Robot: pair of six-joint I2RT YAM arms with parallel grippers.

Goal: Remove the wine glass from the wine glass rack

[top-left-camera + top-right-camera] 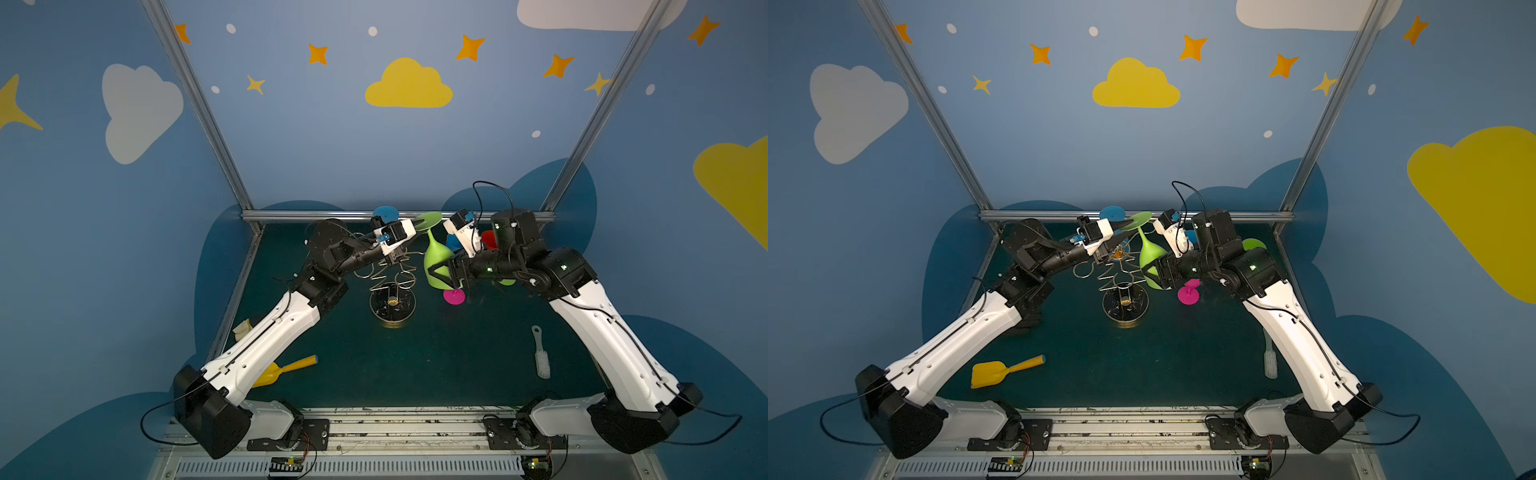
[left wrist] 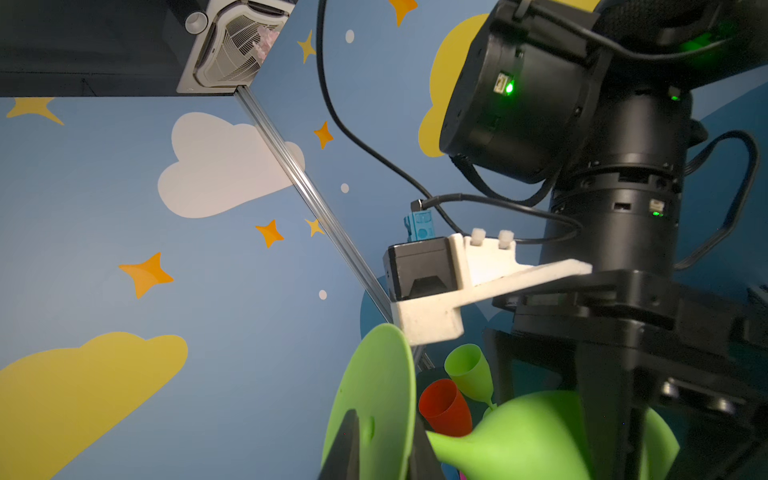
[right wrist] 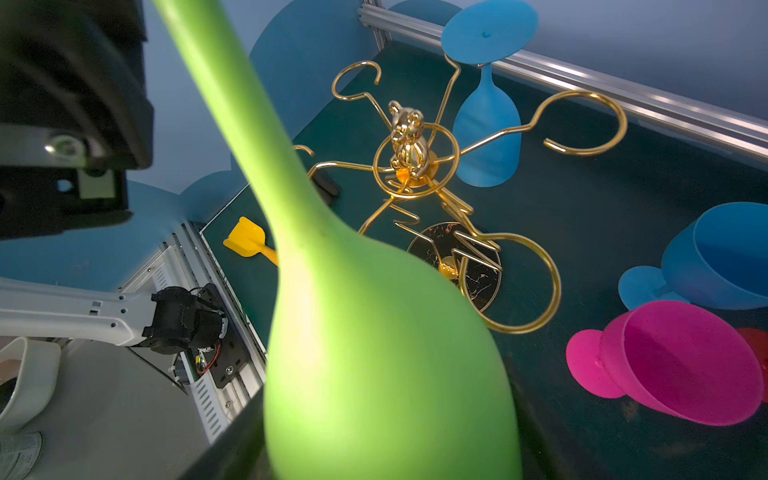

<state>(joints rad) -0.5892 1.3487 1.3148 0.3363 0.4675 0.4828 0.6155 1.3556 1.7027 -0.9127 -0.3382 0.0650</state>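
With the green wine glass upside down and my right gripper round its bowl (image 1: 436, 259), my right gripper should take the glass's rim (image 1: 439, 286) before turning the glass upright.
A green wine glass (image 1: 434, 259) hangs upside down just right of the wine glass rack (image 1: 394, 272), a gold wire tree with a bear figure (image 3: 407, 137) on top and a round dark base (image 1: 1125, 306). My right gripper (image 3: 382, 457) is shut on its bowl (image 3: 374, 353), one finger on each side. Up by the rack's top, my left gripper (image 2: 382, 449) is shut on the edge of the glass's flat foot (image 2: 378, 395). No wire loop shows round the stem (image 3: 232, 104). A blue glass (image 3: 486, 133) hangs from a rear arm of the rack.
A pink glass (image 3: 681, 365) and a blue one (image 3: 727, 257) stand upright on the green mat under my right arm. A red cup (image 2: 444, 407) and a small green glass (image 2: 469, 370) stand behind it. A yellow scoop (image 1: 1000, 372) lies front left, a white brush (image 1: 541, 357) front right.
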